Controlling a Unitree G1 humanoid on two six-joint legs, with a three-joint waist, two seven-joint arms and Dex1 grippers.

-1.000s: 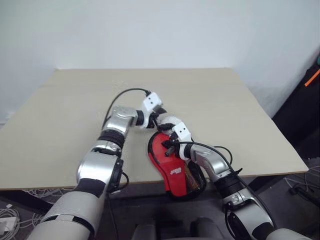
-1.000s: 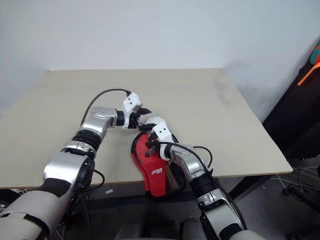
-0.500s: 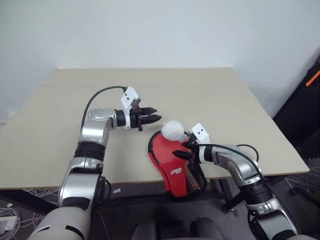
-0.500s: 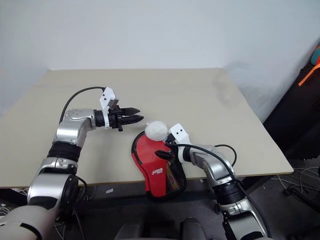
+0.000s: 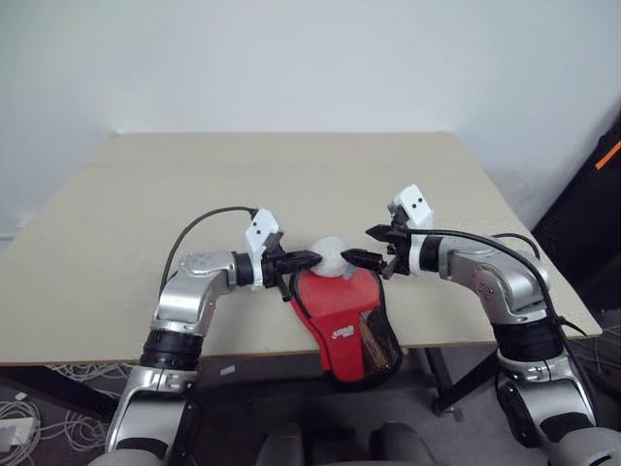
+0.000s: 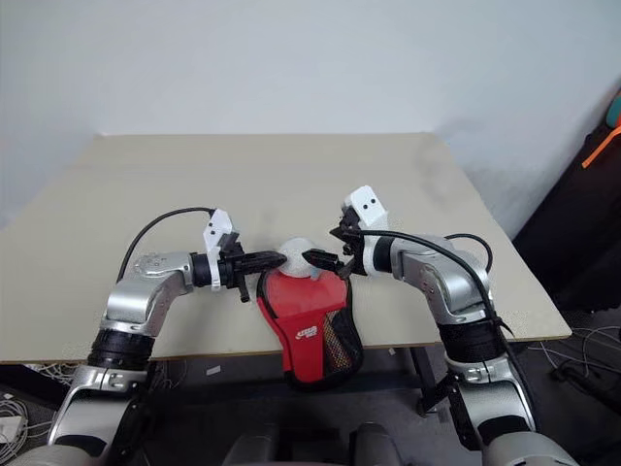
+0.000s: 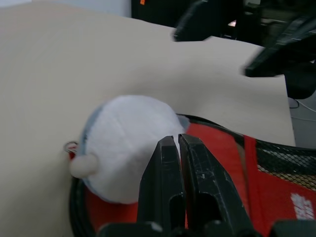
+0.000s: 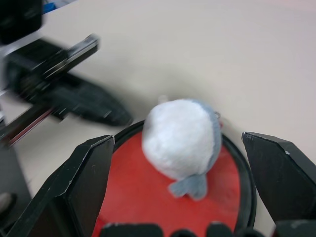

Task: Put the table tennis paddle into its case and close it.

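Note:
The white plush lump [image 5: 332, 254] sits at the case's far rim, so my right gripper should pull the lump around while my left gripper pins the case's red side [image 5: 335, 292].
The case [image 5: 338, 309] lies red face up at the table's front edge, logo and mesh pocket end hanging over the edge. A small white plush lump [image 5: 328, 254] sits at its far rim. The table tennis paddle is hidden. My left gripper [image 5: 309, 259] is shut, its tips beside the lump on the left and just above the case rim [image 7: 222, 153], with nothing seen between the fingers [image 7: 170, 163]. On the other side of the lump, my right gripper [image 5: 366, 246] hovers open, one finger [image 8: 84, 173] on each side of the lump [image 8: 180, 136] without touching it.
The beige table [image 5: 291, 175] stretches wide and bare behind the case. Its front edge [image 5: 97, 354] runs just under both forearms. Dark equipment with an orange strap [image 5: 606, 150] stands past the table's right side. Cables [image 5: 19, 413] lie on the floor at the left.
My left gripper closed and drew back toward the front edge beside the lump. My right gripper let go, opened wide, and rose to the right. The case's round end shifted slightly.

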